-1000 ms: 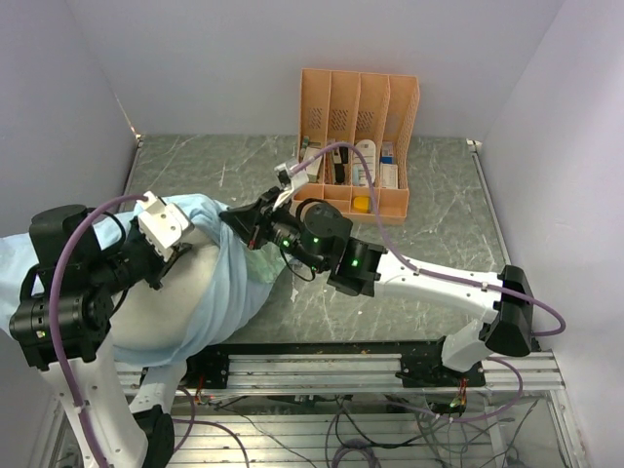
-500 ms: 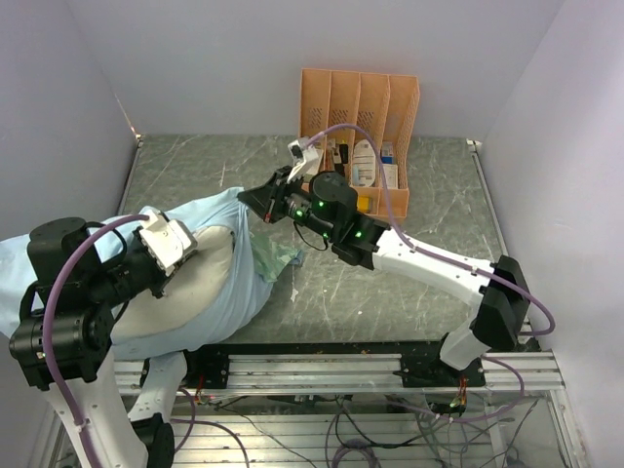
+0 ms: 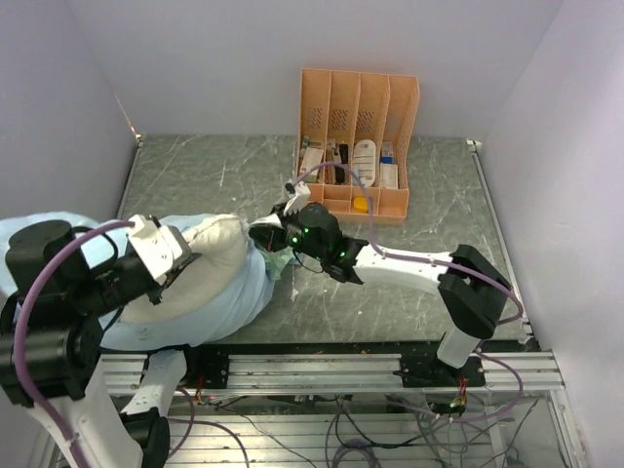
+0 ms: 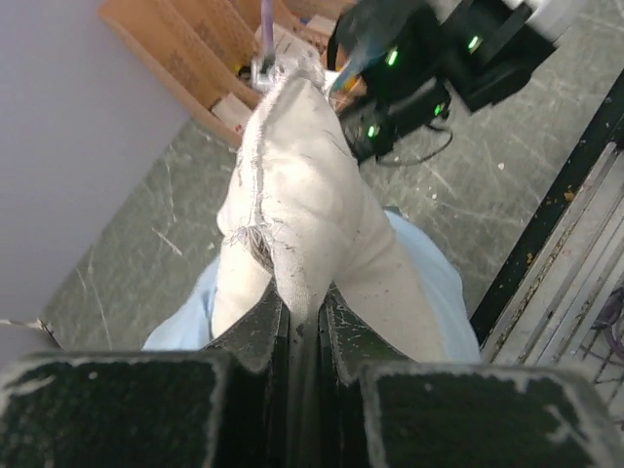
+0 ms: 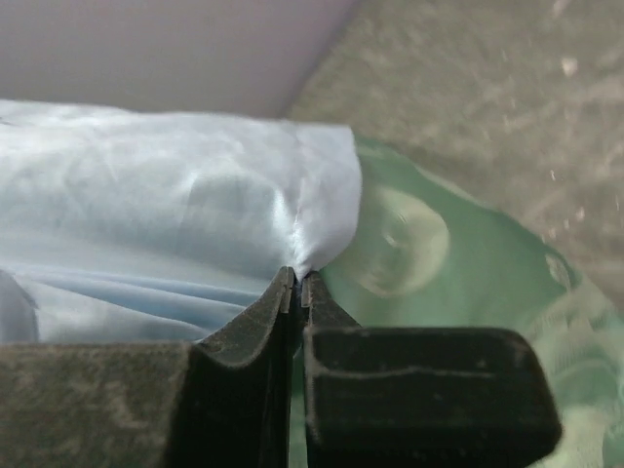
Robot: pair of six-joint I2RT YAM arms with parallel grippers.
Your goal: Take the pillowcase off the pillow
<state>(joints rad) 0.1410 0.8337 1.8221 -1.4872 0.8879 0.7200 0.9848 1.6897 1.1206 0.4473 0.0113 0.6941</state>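
Observation:
My left gripper is holding the pillow where the pillowcase trails away. My right gripper should take the pillow's end (image 3: 222, 234), and my left gripper should take the pillowcase.
The off-white pillow (image 3: 210, 255) lies at the table's near left, partly out of the light blue pillowcase (image 3: 229, 307) that wraps its lower side. My left gripper (image 3: 174, 268) is shut on a fold of the pillow (image 4: 302, 210); in the left wrist view the gripper (image 4: 304, 317) pinches the white fabric and the pillowcase (image 4: 429, 273) shows blue beside it. My right gripper (image 3: 265, 237) is shut on the pillowcase's edge at the pillow's right end. In the right wrist view the gripper (image 5: 296, 283) pinches the pillowcase's blue face (image 5: 175, 205), its mint-green swirl face to the right.
An orange file rack (image 3: 358, 141) holding papers and small items stands at the back centre, also in the left wrist view (image 4: 185, 49). The grey marbled table (image 3: 429, 205) lies between white walls. A metal rail frame (image 3: 341, 366) runs along the near edge.
My right gripper has dropped back down and towards the pillow's right end, still holding the pillowcase. The left arm has lifted the pillow, and more white pillow shows.

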